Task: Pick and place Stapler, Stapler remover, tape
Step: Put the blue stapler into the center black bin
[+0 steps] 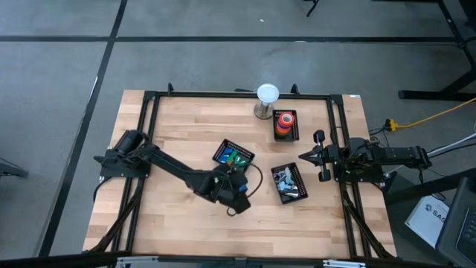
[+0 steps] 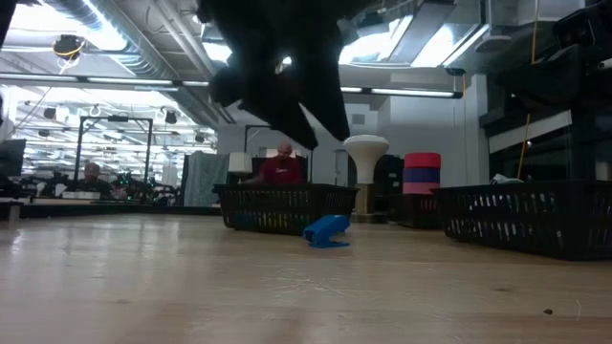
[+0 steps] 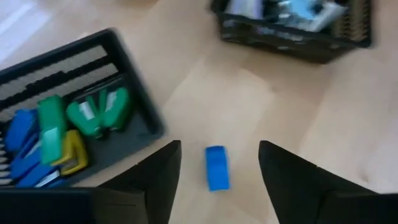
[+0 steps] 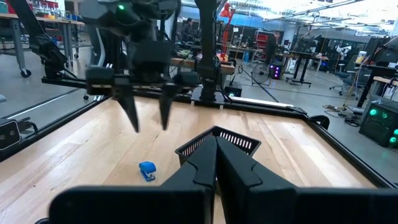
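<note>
My left gripper is open with the narrow width of the blue stapler [image 3: 217, 168] across its fingers, clear of the black basket, so it should lower next until they are on either side of the stapler [image 4: 148, 170].
A small blue piece [image 3: 216, 167], by its look a stapler, lies flat on the bare wood near the table's middle [image 2: 327, 230] [image 4: 147, 170]. My left gripper [image 3: 219, 147] hangs open above it, one finger on either side, clear of it [image 4: 149, 126]. Beside it stands a black basket [image 1: 233, 155] holding green, blue and yellow pieces [image 3: 93, 115]. The tape [image 1: 284, 121], a stack of orange and red rolls, sits in a basket at the far side. My right gripper [image 1: 305, 155] waits shut at the table's right [image 4: 216, 140].
A third black basket [image 1: 288, 182] with silvery and dark items stands right of the middle. A white-topped stand [image 1: 266, 99] rises by the far edge. A black frame rail [image 1: 223, 95] runs round the table. People sit in the room beyond [image 2: 284, 164].
</note>
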You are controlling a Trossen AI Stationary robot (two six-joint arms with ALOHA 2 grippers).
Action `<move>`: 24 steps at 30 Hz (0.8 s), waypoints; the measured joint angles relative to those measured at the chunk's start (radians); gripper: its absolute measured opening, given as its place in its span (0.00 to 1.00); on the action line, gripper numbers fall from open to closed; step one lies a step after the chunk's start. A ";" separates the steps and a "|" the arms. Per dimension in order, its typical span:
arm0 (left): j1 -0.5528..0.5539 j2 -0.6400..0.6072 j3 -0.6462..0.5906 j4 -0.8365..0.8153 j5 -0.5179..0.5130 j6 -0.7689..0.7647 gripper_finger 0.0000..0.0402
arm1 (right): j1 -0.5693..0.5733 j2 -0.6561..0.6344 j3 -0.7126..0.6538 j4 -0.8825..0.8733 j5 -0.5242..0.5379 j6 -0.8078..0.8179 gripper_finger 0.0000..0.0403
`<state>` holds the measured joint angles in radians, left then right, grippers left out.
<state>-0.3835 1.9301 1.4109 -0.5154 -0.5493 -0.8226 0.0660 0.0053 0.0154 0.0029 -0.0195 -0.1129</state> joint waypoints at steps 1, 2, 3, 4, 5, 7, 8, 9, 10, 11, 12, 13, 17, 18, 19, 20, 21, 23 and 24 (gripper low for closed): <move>0.004 0.000 0.000 -0.014 0.000 -0.015 0.54 | 0.000 0.000 0.000 0.000 0.000 0.000 0.04; 0.008 0.000 0.000 -0.020 0.000 -0.026 0.55 | 0.000 0.000 0.000 0.000 0.000 0.000 0.04; 0.010 0.000 0.000 -0.020 0.006 -0.035 0.55 | 0.000 0.000 0.000 0.000 0.000 0.000 0.04; 0.009 0.000 0.000 -0.019 0.014 -0.039 0.55 | 0.000 0.000 0.000 0.000 0.000 0.000 0.04; 0.006 0.000 0.000 -0.017 0.022 -0.046 0.56 | 0.000 0.000 0.000 0.000 0.000 0.000 0.04; 0.000 0.000 0.000 -0.014 0.026 -0.068 0.56 | 0.000 0.000 0.000 0.000 0.000 0.000 0.04; -0.004 0.000 0.000 -0.014 0.026 -0.077 0.56 | 0.000 0.000 0.000 0.000 0.000 0.000 0.04; -0.006 0.000 0.000 -0.014 0.028 -0.082 0.56 | 0.000 0.000 0.000 0.000 0.000 0.000 0.04; -0.009 0.001 0.000 -0.014 0.028 -0.084 0.56 | 0.000 0.000 0.000 0.000 0.000 0.000 0.04; -0.011 0.006 0.000 -0.011 0.028 -0.085 0.56 | 0.000 0.000 0.000 0.000 0.000 0.000 0.04; -0.014 0.011 0.000 -0.010 0.027 -0.088 0.56 | 0.000 0.000 0.000 0.000 0.000 0.000 0.04; -0.015 0.019 0.000 -0.012 0.027 -0.094 0.56 | 0.000 0.000 0.000 0.000 0.000 0.000 0.04; -0.015 0.066 0.000 -0.006 0.025 -0.109 0.56 | 0.000 0.000 0.000 0.000 0.000 0.000 0.04; -0.015 0.079 0.000 -0.004 0.021 -0.110 0.56 | 0.000 0.000 0.000 0.000 0.000 0.000 0.04; -0.013 0.088 0.000 -0.004 0.020 -0.110 0.56 | 0.000 0.000 0.000 0.000 0.000 0.000 0.04; -0.010 0.098 0.000 -0.001 0.020 -0.110 0.56 | 0.000 0.000 0.000 0.000 0.000 0.000 0.04; -0.007 0.106 0.000 0.008 0.021 -0.110 0.56 | 0.000 0.000 0.000 0.000 0.000 0.000 0.04; 0.001 0.122 0.000 0.025 0.031 -0.110 0.56 | 0.000 0.000 0.000 0.000 0.000 0.000 0.04; 0.002 0.129 0.000 0.038 0.043 -0.109 0.56 | 0.000 0.000 0.000 0.000 0.000 0.000 0.04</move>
<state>-0.3816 2.0587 1.4105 -0.4776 -0.5063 -0.9314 0.0659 0.0055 0.0154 0.0029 -0.0196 -0.1131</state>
